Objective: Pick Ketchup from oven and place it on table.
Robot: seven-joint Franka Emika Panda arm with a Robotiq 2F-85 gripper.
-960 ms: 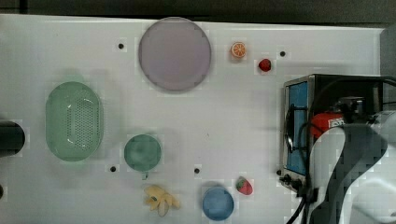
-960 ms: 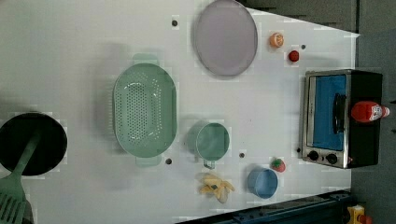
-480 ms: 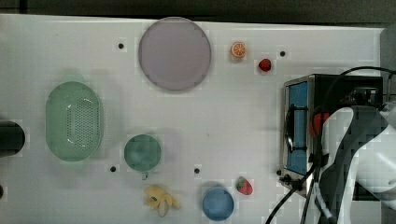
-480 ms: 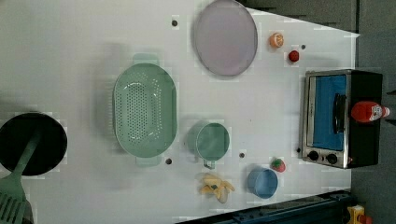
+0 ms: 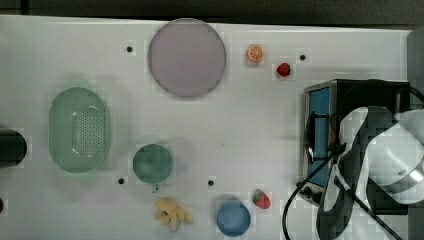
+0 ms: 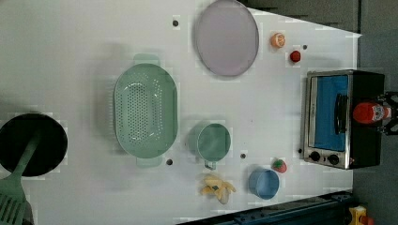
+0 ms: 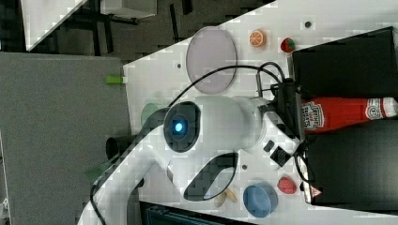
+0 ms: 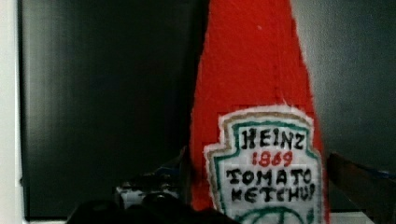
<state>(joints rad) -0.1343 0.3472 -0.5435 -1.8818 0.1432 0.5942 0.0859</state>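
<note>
The fuzzy ketchup (image 6: pixel 369 112) has a plump, straight body up to its neck (image 8: pixel 250 60). I therefore expect the ketchup to stay straight when I lift its labelled end.
The ketchup (image 7: pixel 347 114), a red bottle with a white-and-red label, lies on the black top of the oven (image 6: pixel 331 117), its white cap pointing away from my arm. My gripper (image 7: pixel 296 115) is at the bottle's label end. It is open, with one finger (image 8: pixel 359 182) on each side of the ketchup (image 8: pixel 257 93) and a small gap showing. In the left view the gripper (image 6: pixel 390 114) straddles the ketchup (image 6: pixel 368 112) at the picture's right edge. In the top view my white arm (image 5: pixel 390 150) lies over the oven (image 5: pixel 320 115). The white table (image 5: pixel 250 125) spreads out in front of the oven door.
On the table are a lilac plate (image 5: pixel 186 57), a green colander (image 5: pixel 79 129), a green cup (image 5: pixel 152 163), a blue bowl (image 5: pixel 233 218), a banana toy (image 5: pixel 171 214), an orange slice (image 5: pixel 255 53) and two strawberries (image 5: pixel 283 69) (image 5: pixel 261 199). A black pan (image 6: pixel 30 143) holds a green spatula.
My arm has moved further over the oven top and now covers the bottle in the top view. In the left view the gripper has come in around the bottle's end. The ketchup has not moved.
</note>
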